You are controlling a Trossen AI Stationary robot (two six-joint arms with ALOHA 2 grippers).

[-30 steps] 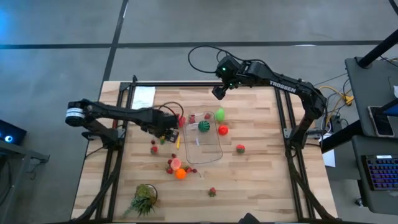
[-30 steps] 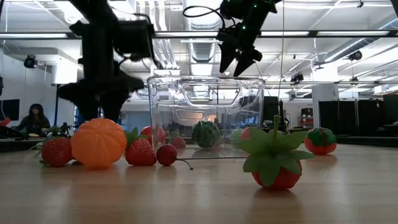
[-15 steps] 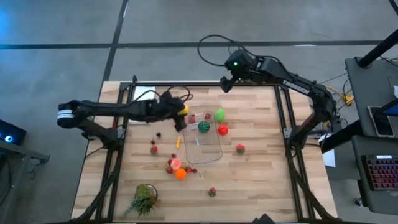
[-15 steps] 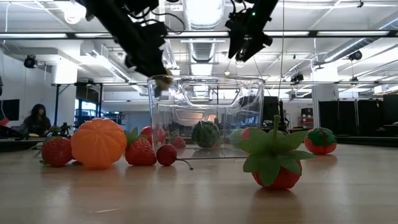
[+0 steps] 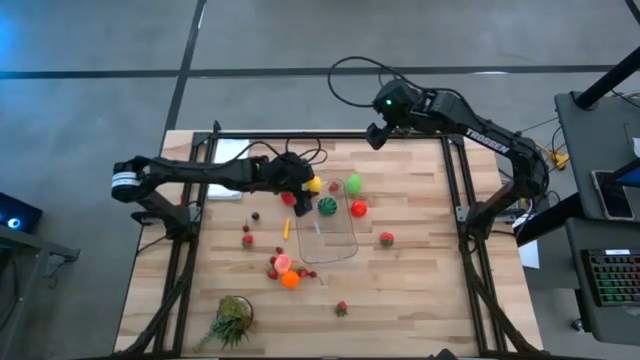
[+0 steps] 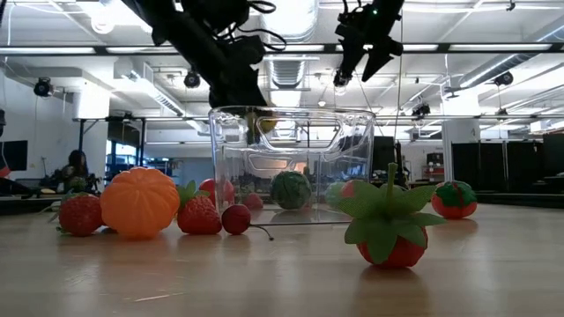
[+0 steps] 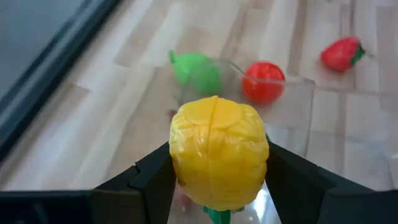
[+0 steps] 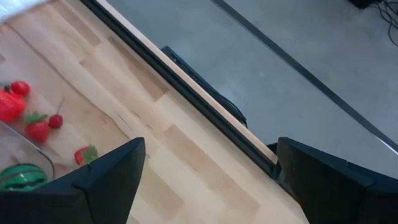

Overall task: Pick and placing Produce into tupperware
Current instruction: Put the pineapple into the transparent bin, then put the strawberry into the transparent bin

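Note:
The yellow fruit (image 5: 313,185) is hanging over the tupperware's corner, and there is open room on the bottom beside the watermelon. My left gripper continues to lower it inside and lets go of it there.
My left gripper (image 5: 308,185) is shut on a yellow toy fruit (image 7: 219,152) and hangs over the far left corner of the clear tupperware (image 5: 340,240), at rim height in the low view (image 6: 263,121). A small watermelon (image 5: 328,204) lies inside the tupperware. A green piece (image 5: 353,184) and a red one (image 5: 358,208) sit by its right wall. Other produce lies on the table left of and nearer than the tupperware: an orange (image 5: 290,279), a pink piece (image 5: 283,263) and strawberries (image 6: 199,216). My right gripper (image 5: 377,136) is open, high over the table's far edge. My left gripper pinches the yellow fruit between its two fingers (image 7: 152,180), one on each side of its rounded body (image 7: 180,155). It reaches in from the table's left, slanting downward. The fruit is lifted clear of the table, and a green stem shows beneath it (image 7: 217,216).
A leafy green tuft (image 5: 232,320) lies at the near left corner. A white sheet of paper (image 5: 232,155) lies at the far left. A red tomato (image 5: 386,238) and a strawberry (image 5: 341,308) sit right of and nearer than the tupperware. A black frame (image 5: 300,135) borders the table.
My left gripper has risen from the table left of the tupperware with the yellow fruit. It has carried the fruit toward the far edge and then right, over the tupperware's far left corner. My right gripper has drawn back right toward the far edge.

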